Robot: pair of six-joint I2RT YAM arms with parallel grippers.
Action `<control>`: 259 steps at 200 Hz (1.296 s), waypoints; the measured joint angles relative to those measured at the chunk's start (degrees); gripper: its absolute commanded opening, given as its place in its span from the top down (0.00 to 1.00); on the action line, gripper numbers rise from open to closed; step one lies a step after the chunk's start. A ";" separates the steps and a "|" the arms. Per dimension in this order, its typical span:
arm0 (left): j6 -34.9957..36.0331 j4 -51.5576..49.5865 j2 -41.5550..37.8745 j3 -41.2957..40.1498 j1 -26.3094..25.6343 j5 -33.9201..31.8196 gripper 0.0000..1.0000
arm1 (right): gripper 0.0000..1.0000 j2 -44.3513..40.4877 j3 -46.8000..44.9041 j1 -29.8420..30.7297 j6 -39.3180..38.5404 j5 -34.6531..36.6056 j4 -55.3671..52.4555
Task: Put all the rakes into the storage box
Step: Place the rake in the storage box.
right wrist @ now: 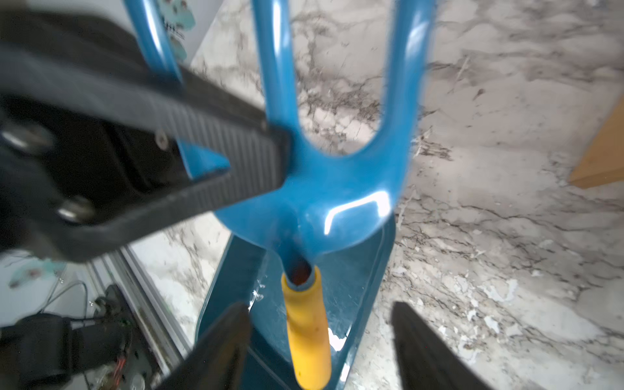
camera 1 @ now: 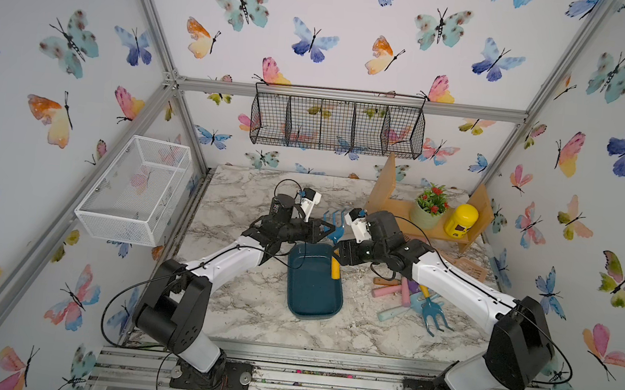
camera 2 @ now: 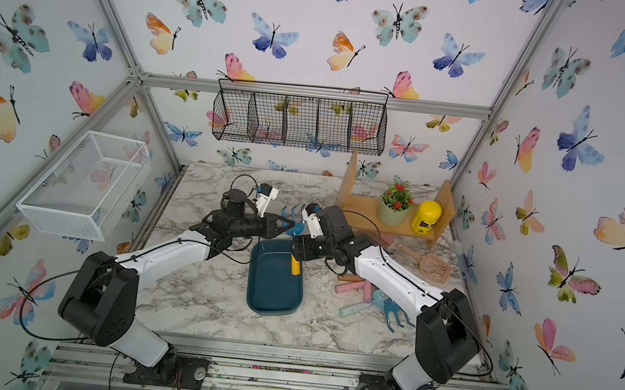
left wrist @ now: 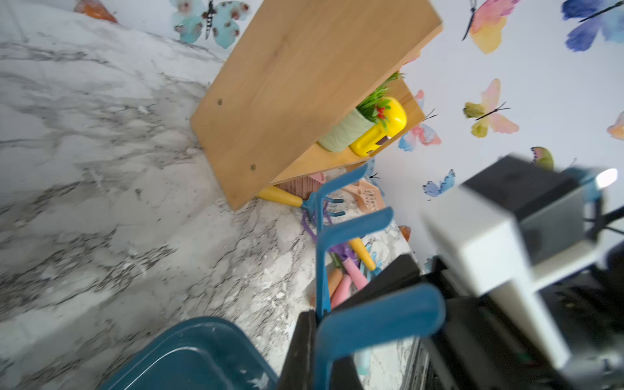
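My left gripper holds the rake's head (camera 1: 336, 220) past the storage box's far rim, so next my right gripper backs off while my left gripper draws the rake inside (camera 1: 314, 283).
The rake has a blue three-tined head (camera 1: 333, 226) and a yellow handle (camera 1: 335, 270). It hangs tilted over the far end of the dark teal storage box (camera 1: 334, 309), handle end down inside it. My left gripper (camera 1: 329, 229) is shut on the rake's head, one tine pinched between its fingers (right wrist: 219, 135). My right gripper (camera 1: 336, 256) stands open; in the right wrist view the handle (right wrist: 307, 334) lies between its fingers (right wrist: 229, 334) without touching them. The left wrist view shows the tines (left wrist: 371, 320) and the box rim (left wrist: 209, 324). Both top views show the box (camera 2: 294, 301).
Right of the box lies a heap of toy tools (camera 1: 411, 297), among them another blue rake (camera 1: 431, 311). A wooden shelf (camera 1: 433, 232) with a plant pot (camera 1: 426, 212) and a yellow canister (camera 1: 460, 219) stands at the back right. A white mesh basket (camera 1: 133, 189) and a black wire basket (camera 1: 336, 125) hang on the walls.
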 measured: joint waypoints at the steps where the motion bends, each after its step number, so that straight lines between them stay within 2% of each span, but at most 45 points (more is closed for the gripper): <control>1: 0.11 -0.28 -0.13 -0.17 0.07 -0.17 1.00 | 0.08 -0.07 0.00 0.00 -0.09 0.17 0.04; 60: 5.03 -11.06 -3.91 -6.32 0.50 -6.38 1.00 | 0.06 -3.69 2.71 0.00 3.04 17.40 1.55; 103: 5.35 -13.94 -3.87 -7.85 0.50 -7.34 1.00 | 0.06 -2.05 6.16 0.00 4.74 23.98 0.07; 111: 5.29 -14.05 -3.61 -8.31 0.50 -7.32 0.92 | 0.06 -1.68 6.21 0.00 5.07 24.70 -0.44; 139: 4.81 -15.08 -0.81 -8.66 0.50 -7.39 0.48 | 0.06 -0.66 6.21 0.00 6.54 26.93 -2.80; 159: 4.11 -16.37 1.25 -8.52 0.50 -7.41 0.30 | 0.06 -0.63 6.16 0.00 7.65 28.44 -4.44; 166: 4.31 -16.92 1.60 -8.22 0.50 -7.56 0.28 | 0.06 -0.68 5.97 0.00 8.09 28.92 -4.48; 199: 3.65 -21.16 2.23 -5.09 0.39 -10.84 0.29 | 0.07 -1.77 3.30 0.00 10.14 30.32 -4.96; 259: 0.07 -32.50 1.88 5.95 0.11 -23.61 0.33 | 0.07 -3.37 0.94 0.00 11.72 31.26 -6.27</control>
